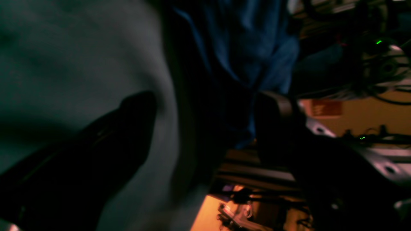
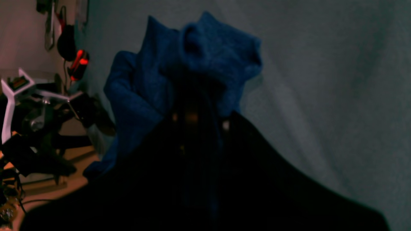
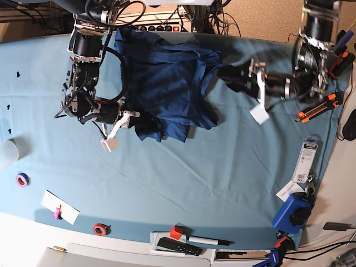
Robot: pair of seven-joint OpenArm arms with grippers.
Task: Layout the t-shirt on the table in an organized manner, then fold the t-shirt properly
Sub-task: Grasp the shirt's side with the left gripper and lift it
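Observation:
The whole navy t-shirt (image 3: 166,83) should come along still wrinkled when I pull it across, because its bunched edge (image 3: 204,113) is doubled over in loose folds.
The dark navy t-shirt (image 3: 167,78) lies rumpled at the far middle of the teal table (image 3: 183,178). Its near hem is bunched toward the base view's left. There my right gripper (image 3: 135,118) is shut on that bunched edge. In the right wrist view, blue cloth (image 2: 205,54) puffs up over the dark tips of the right gripper (image 2: 196,112). My left gripper (image 3: 221,72) is at the shirt's other side. In the left wrist view the left gripper (image 1: 205,109) is open, fingers (image 1: 131,122) spread wide. Shirt fabric (image 1: 250,48) hangs just beyond them and dark cloth fills the gap.
On the near side of the table are a tape roll (image 3: 100,228), a red block (image 3: 177,232), a marker (image 3: 203,240) and a black remote (image 3: 178,246). A purple tape roll (image 3: 22,179) and paper note (image 3: 60,207) lie at left. Orange cutters (image 3: 317,108) and a blue device (image 3: 292,214) sit at right.

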